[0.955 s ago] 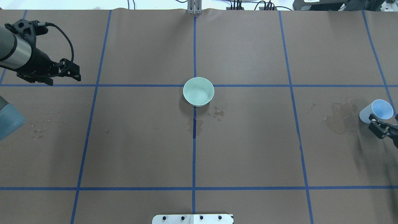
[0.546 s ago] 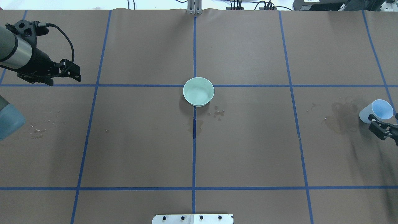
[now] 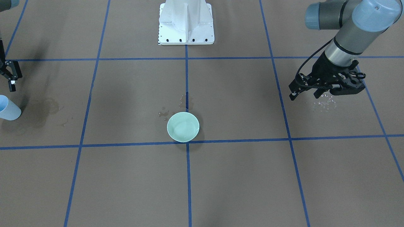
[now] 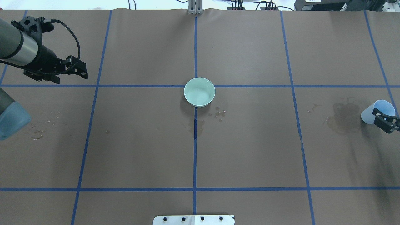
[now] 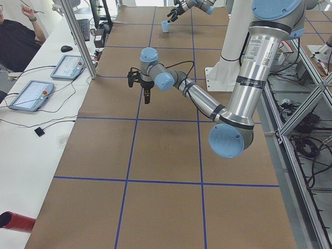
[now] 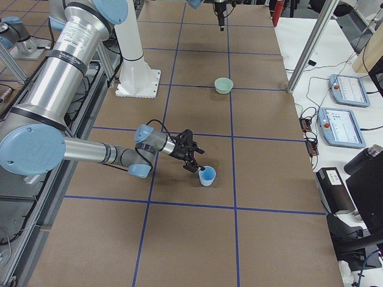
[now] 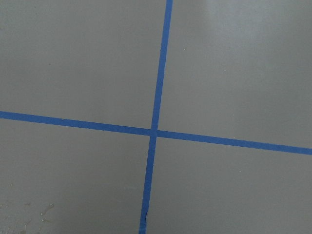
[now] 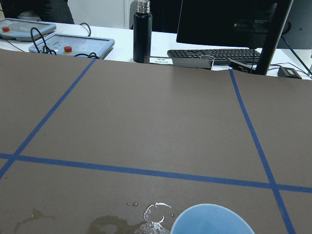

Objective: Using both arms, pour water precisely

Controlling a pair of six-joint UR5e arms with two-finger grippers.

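The robot should expect the paper under the bowl to be mostly dry when it lifts the bowl, because spilled drops (image 3: 163,113) lie only on the robot's side of the bowl (image 3: 183,127).
A mint green bowl (image 4: 199,92) stands at the table's middle, also in the front view (image 3: 183,126). A light blue cup (image 4: 377,111) stands upright at the right edge. My right gripper (image 4: 388,122) is open and empty, just beside the cup on the robot's side and apart from it. My left gripper (image 4: 85,70) is open and empty, held above the table at the far left. Water shows as a glossy puddle (image 8: 156,215) next to the cup rim (image 8: 212,222) in the right wrist view. I cannot tell whether the bowl holds water.
Spilled drops (image 4: 218,113) lie near the bowl, a damp stain (image 4: 343,118) left of the cup, more drops (image 4: 39,131) at the left. The white pedestal base (image 3: 185,23) stands at the robot's side. Blue tape lines (image 7: 155,131) cross the brown paper.
My right gripper has drawn back from the cup toward the right edge; the cup stays standing. My left gripper has moved a little to the right and farther from the robot.
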